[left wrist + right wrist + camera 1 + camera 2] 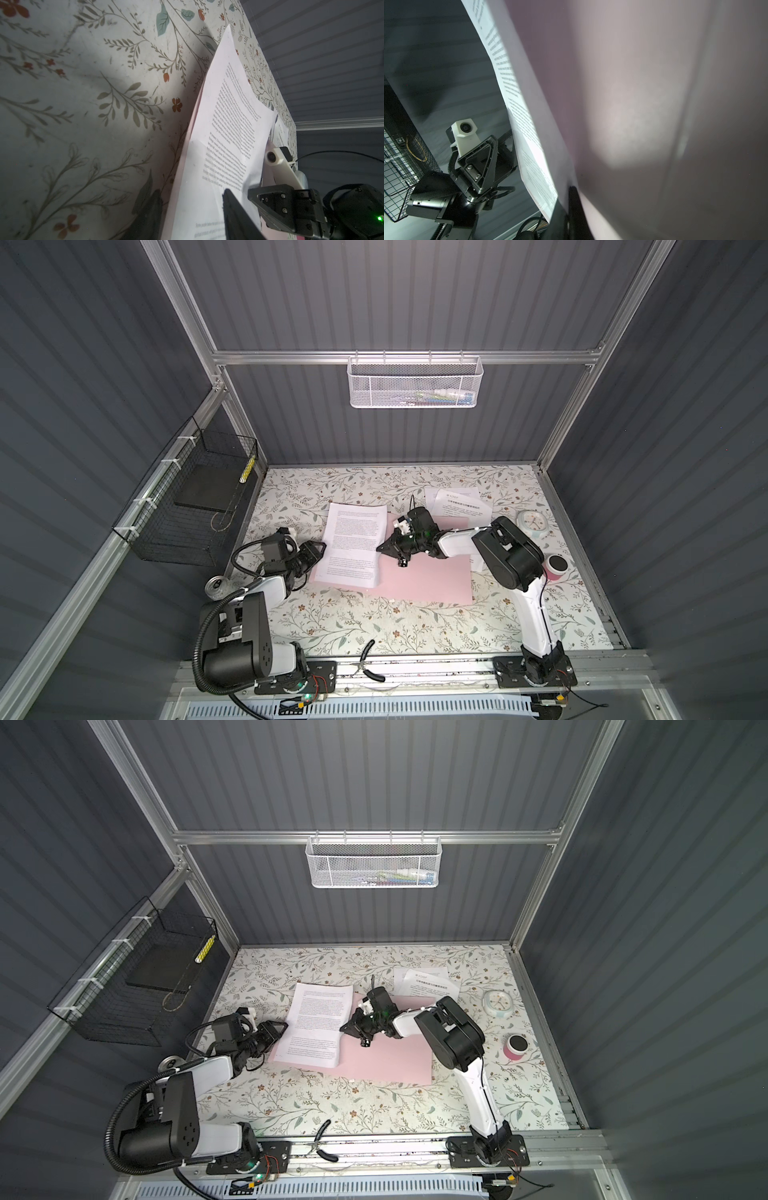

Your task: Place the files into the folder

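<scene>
The white files are sticking out past the folder's far edge (359,507), so next my right gripper pulls them back toward the folder's near edge (382,592) and lines them up evenly.
The pale pink folder (428,576) (390,1058) lies flat mid-table. A stack of white printed files (355,543) (320,1023) rests on its left part, reaching past its far edge. My right gripper (380,548) (569,207) is shut on the stack's right edge, which is raised off the folder (654,104). My left gripper (319,549) (191,212) is at the stack's left edge, jaws apart: one finger above the files (228,124), the other out beyond the folder's edge (176,207). More files (457,502), one with a bold heading, lie at the back right.
A pale round clock (532,524) and a pink pot with a black top (556,566) sit at the right. A can (216,587) stands by the left arm, and pliers (368,659) lie at the front edge. A black wire basket (187,514) hangs on the left wall, a white mesh basket (415,381) on the back wall.
</scene>
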`<move>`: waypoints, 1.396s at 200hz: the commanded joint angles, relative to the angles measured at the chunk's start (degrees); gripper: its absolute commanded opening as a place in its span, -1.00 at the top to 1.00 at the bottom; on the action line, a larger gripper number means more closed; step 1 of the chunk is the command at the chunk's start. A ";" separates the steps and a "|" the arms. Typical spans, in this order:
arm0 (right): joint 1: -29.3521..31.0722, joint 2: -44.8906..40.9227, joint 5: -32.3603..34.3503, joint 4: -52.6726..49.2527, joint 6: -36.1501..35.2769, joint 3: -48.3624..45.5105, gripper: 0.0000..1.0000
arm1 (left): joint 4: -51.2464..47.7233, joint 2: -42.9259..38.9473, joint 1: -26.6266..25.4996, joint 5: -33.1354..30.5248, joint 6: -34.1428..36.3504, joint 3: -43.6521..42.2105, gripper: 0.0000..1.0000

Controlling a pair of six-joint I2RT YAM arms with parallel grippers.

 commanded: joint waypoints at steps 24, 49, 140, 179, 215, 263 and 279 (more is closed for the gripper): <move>-1.17 -4.03 1.30 -4.14 -5.59 -1.66 1.00 | -1.54 -0.63 -0.65 1.10 0.07 0.57 0.31; -1.54 -4.11 1.24 -4.64 -6.15 -1.54 1.00 | -1.46 -0.46 -0.62 1.18 0.13 0.69 0.42; -3.70 -4.19 0.49 -2.12 -4.57 -3.12 1.00 | -0.36 0.94 -0.65 2.22 -0.03 0.91 0.54; -2.43 -1.64 -0.40 0.25 -1.77 -1.90 1.00 | -0.67 0.67 -0.65 2.12 -0.02 0.74 0.49; -0.86 -0.41 -0.24 2.34 0.65 -1.43 1.00 | -1.02 0.51 -0.65 1.90 0.17 0.92 0.46; 0.12 0.59 -0.88 1.09 -1.16 0.00 1.00 | -0.93 0.42 -0.65 1.90 0.23 0.83 0.42; 0.12 -0.17 -0.39 -0.98 -3.85 0.03 1.00 | -1.27 0.16 -0.65 1.77 0.32 0.83 0.39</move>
